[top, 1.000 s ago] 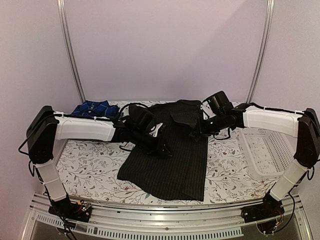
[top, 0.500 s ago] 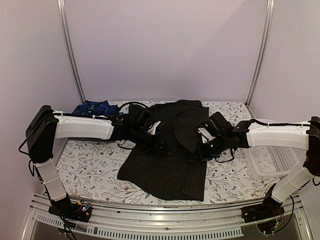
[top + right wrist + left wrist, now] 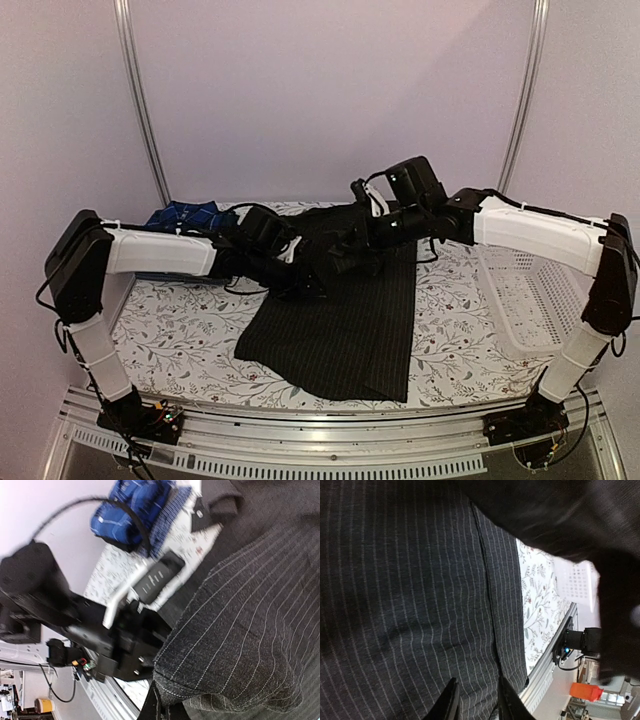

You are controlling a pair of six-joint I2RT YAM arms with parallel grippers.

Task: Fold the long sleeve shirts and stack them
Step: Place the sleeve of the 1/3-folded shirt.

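Note:
The sleeve (image 3: 356, 261) in my right gripper still hangs over the middle of the shirt. My right gripper should lift the sleeve and put it down toward the shirt's edge (image 3: 408, 300) near the basket.
The black pinstriped shirt (image 3: 340, 335) lies spread on the middle of the table. My right gripper (image 3: 352, 256) is shut on a bunched fold of it (image 3: 235, 645) and holds that fold raised above the shirt's upper part, over the middle. My left gripper (image 3: 306, 284) is low over the shirt's upper left. Its fingers (image 3: 451, 702) stand apart with flat pinstriped cloth (image 3: 410, 605) showing between them. The blue plaid shirt (image 3: 186, 216) lies bunched at the back left, and also shows in the right wrist view (image 3: 131, 509).
A white mesh basket (image 3: 532, 298) stands at the right of the table and also shows in the left wrist view (image 3: 577, 582). The table has a floral cover (image 3: 170, 335). The left arm (image 3: 75, 625) is close under the raised fold.
My right gripper dipped to the shirt's right side, then rose and moved back and left with a fold of cloth. My left gripper shifted slightly back and left.

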